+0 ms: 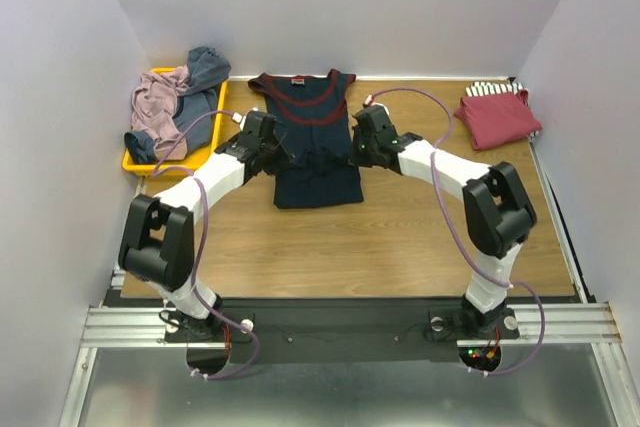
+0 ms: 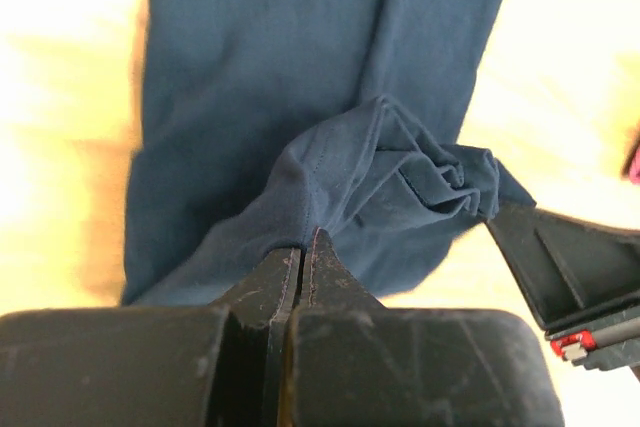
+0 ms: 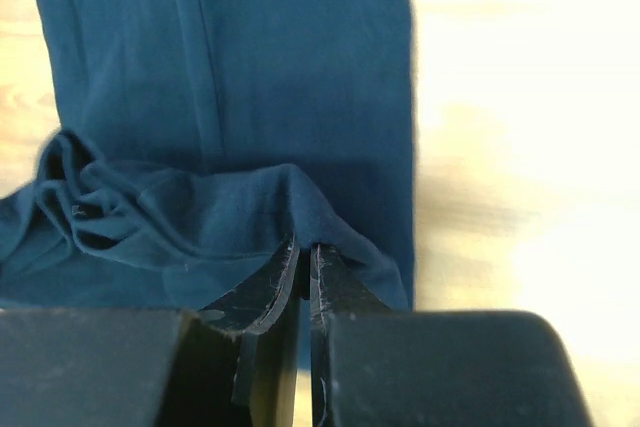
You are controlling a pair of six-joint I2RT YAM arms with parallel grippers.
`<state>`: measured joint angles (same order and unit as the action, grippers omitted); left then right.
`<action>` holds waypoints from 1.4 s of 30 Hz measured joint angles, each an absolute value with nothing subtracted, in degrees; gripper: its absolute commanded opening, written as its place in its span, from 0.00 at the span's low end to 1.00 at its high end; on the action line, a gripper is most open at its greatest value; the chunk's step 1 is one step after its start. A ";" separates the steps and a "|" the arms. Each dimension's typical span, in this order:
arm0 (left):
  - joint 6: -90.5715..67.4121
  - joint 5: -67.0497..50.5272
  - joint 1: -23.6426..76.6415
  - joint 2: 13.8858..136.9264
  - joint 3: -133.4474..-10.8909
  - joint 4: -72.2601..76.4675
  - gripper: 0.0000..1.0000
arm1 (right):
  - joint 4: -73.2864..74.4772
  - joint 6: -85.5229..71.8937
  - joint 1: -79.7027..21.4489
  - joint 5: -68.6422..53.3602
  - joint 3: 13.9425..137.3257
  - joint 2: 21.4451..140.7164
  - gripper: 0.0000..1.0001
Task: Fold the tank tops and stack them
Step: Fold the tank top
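Note:
The robot's grippers should first pull the navy tank top back toward the arm bases, because it lies with its neck near the far wall and its held edge bunched (image 1: 325,160).
A navy tank top (image 1: 310,127) with maroon trim lies flat mid-table, neck toward the far wall. My left gripper (image 1: 277,154) is shut on a raised fold of its navy cloth (image 2: 380,167), and the jaws (image 2: 303,239) meet with the fabric pinched at their tips. My right gripper (image 1: 356,152) is shut on the other side of the same bunched edge (image 3: 200,207), fabric draped over its tips (image 3: 304,247). A dark red tank top (image 1: 497,117) lies folded at the far right on a black-and-white striped one (image 1: 490,90).
A yellow tray (image 1: 140,162) at the far left holds a mauve top (image 1: 155,107) and a grey-blue top (image 1: 207,69) in a heap. White walls close in the left, far and right sides. Bare wood (image 1: 340,247) lies between the navy top and the arm bases.

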<state>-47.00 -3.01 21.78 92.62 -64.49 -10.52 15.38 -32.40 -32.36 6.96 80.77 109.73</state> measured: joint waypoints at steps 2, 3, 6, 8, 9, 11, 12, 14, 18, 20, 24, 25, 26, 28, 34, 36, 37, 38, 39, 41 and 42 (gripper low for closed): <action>-47.35 -3.11 22.85 89.65 -61.78 -9.85 0.00 | 14.96 -32.84 -32.67 6.85 76.44 105.60 0.01; -47.79 -3.16 23.66 87.13 -59.05 -9.19 0.00 | 15.05 -33.06 -32.91 6.85 74.56 103.77 0.00; -49.87 -3.31 26.63 79.02 -50.59 -8.97 0.00 | 14.79 -34.37 -35.00 6.81 66.59 95.61 0.00; -51.70 -3.49 29.21 74.46 -45.65 -9.39 0.00 | 14.74 -35.22 -37.32 6.85 61.78 90.32 0.00; -52.03 -3.49 30.61 72.20 -43.53 -9.52 0.00 | 14.46 -35.77 -38.26 6.87 60.03 88.55 0.00; -54.28 -3.27 34.22 68.36 -39.94 -10.63 0.00 | 14.31 -37.71 -41.47 6.92 54.81 83.18 0.00; -55.79 -3.09 36.36 66.11 -38.04 -11.42 0.00 | 14.50 -38.79 -43.53 7.11 52.31 80.20 0.00; -58.43 -2.87 40.12 62.37 -35.57 -12.95 0.00 | 15.07 -41.19 -47.27 7.22 48.16 75.50 0.00; -63.90 -1.89 48.01 55.31 -32.23 -16.58 0.00 | 16.53 -47.07 -55.55 8.62 41.50 68.34 0.00; -67.00 -1.63 52.21 52.49 -31.11 -18.70 0.00 | 18.26 -49.82 -58.59 9.41 39.57 65.89 0.00; -73.17 -0.23 61.73 50.00 -30.72 -23.51 0.00 | 23.66 -56.45 -66.54 12.49 37.98 61.32 0.00; -74.63 0.25 63.90 49.67 -30.76 -24.62 0.00 | 24.51 -57.39 -68.25 13.06 38.00 60.66 0.00; -76.07 0.93 66.00 49.41 -31.07 -26.26 0.00 | 25.67 -59.11 -70.11 14.33 38.00 59.94 0.00; -79.11 2.17 70.39 49.23 -32.14 -29.34 0.00 | 28.49 -63.00 -75.05 16.62 38.09 58.98 0.00; -87.77 4.29 80.68 48.38 -33.89 -33.85 0.00 | 35.81 -72.82 -87.24 22.02 39.13 59.88 0.00; -89.41 5.13 81.32 47.57 -33.91 -35.14 0.00 | 37.50 -74.39 -88.12 23.73 39.97 60.14 0.00; -90.37 6.20 81.30 46.81 -33.91 -35.94 0.00 | 38.65 -75.09 -88.12 25.63 40.56 60.12 0.01; -91.09 7.35 81.28 45.87 -33.91 -36.73 0.00 | 39.18 -75.35 -88.12 26.59 40.97 60.12 0.01; -91.46 8.19 80.93 45.04 -33.95 -37.21 0.00 | 40.01 -75.33 -87.68 28.01 41.74 60.14 0.01; -91.64 10.44 78.74 42.72 -34.24 -38.11 0.00 | 41.17 -74.76 -86.28 30.52 43.90 60.25 0.01; -91.64 11.00 78.02 42.26 -34.28 -38.11 0.00 | 41.45 -73.95 -85.27 31.86 45.12 60.45 0.01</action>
<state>-91.64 11.00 78.02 42.26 -34.28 -38.11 41.45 -73.95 -85.27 31.86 45.12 60.45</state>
